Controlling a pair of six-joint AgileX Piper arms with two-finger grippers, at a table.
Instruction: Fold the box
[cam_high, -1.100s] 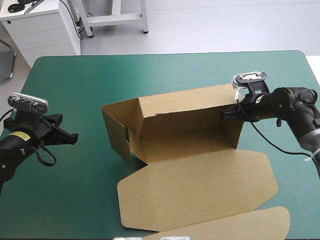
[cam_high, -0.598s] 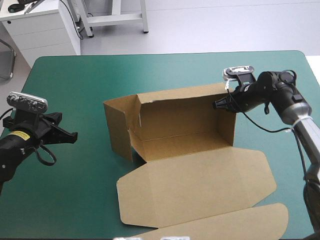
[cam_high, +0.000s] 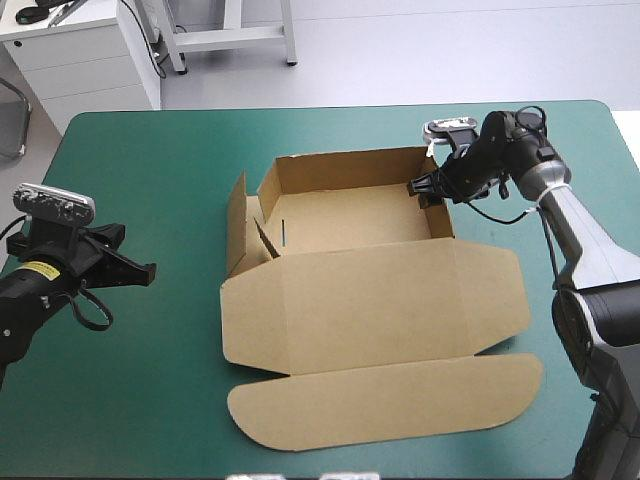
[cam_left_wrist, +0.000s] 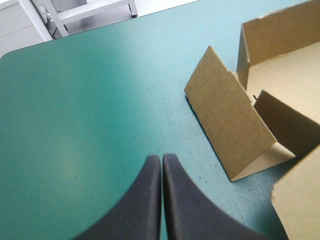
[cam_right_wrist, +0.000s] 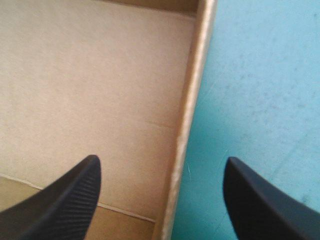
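Observation:
The lid (cam_high: 375, 310) is joined to the tray along its near crease (cam_high: 365, 248). The lid will hang down and drag along when I lift the tray.
The brown box (cam_high: 350, 215) lies mid-table as an open tray with low walls. Its lid (cam_high: 370, 300) is spread flat toward the near edge and ends in a rounded tuck flap (cam_high: 390, 400). The left end flap (cam_high: 237, 225) stands up and splays outward. My right gripper (cam_high: 422, 190) is at the tray's right wall, open. In the right wrist view the gripper (cam_right_wrist: 160, 162) straddles that wall (cam_right_wrist: 192, 85), one finger over the box floor and one over the cover. My left gripper (cam_high: 150, 270) (cam_left_wrist: 161, 157) is shut on nothing, well left of the box (cam_left_wrist: 227, 130).
Bare teal-green cover (cam_high: 150, 160) lies between my left gripper and the box. More of it runs to the table's far edge (cam_high: 330, 108). The tuck flap reaches close to the near edge.
The box has tipped back from standing on its side to lying as a flat tray, the lid now flat. My right gripper moved leftward with the wall, then opened and let go.

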